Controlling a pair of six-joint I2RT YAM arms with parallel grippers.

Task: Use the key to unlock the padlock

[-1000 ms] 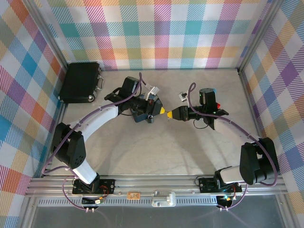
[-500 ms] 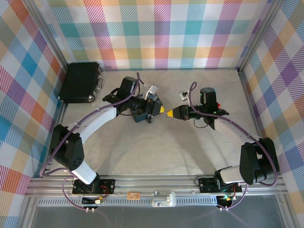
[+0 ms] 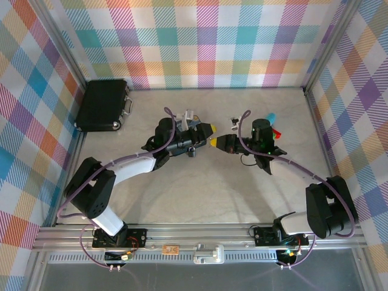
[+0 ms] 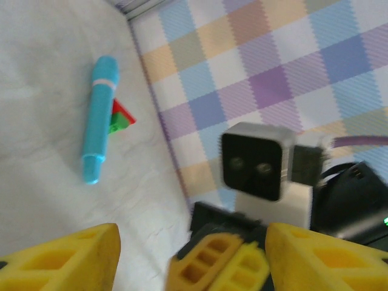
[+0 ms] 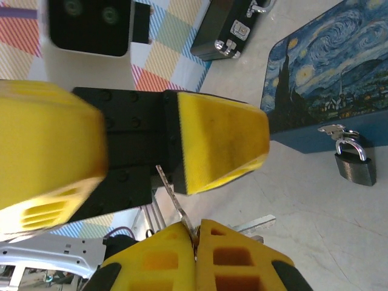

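The key blade [image 5: 177,205] leans crooked from my right gripper's fingertips, so my left gripper should hold the blade's tip [image 5: 160,170] while my right gripper opens and regrips the key.
My right gripper [image 5: 196,242] is shut on the thin silver key [image 5: 176,203], whose blade sticks up out of the yellow fingertips. My left gripper [image 4: 194,260] stands open just in front of it, its two yellow fingers [image 5: 221,142] on either side of the key blade without touching it. From above, the left gripper [image 3: 205,130] and right gripper [image 3: 214,143] meet tip to tip at mid-table. The small dark padlock [image 5: 354,162] with its silver shackle lies on the table against the blue starry-night tin [image 5: 330,79], also seen as the padlock [image 3: 191,152] under the left wrist.
A black case [image 3: 104,104] with a handle sits at the far left. A blue pen [image 4: 99,118] and a small red and green piece [image 4: 120,115] lie at the far right. Another silver key [image 5: 254,224] hangs from the right fingers.
My left gripper has opened and its wrist has swung toward the near side. The right gripper has closed on the key and shifted slightly left.
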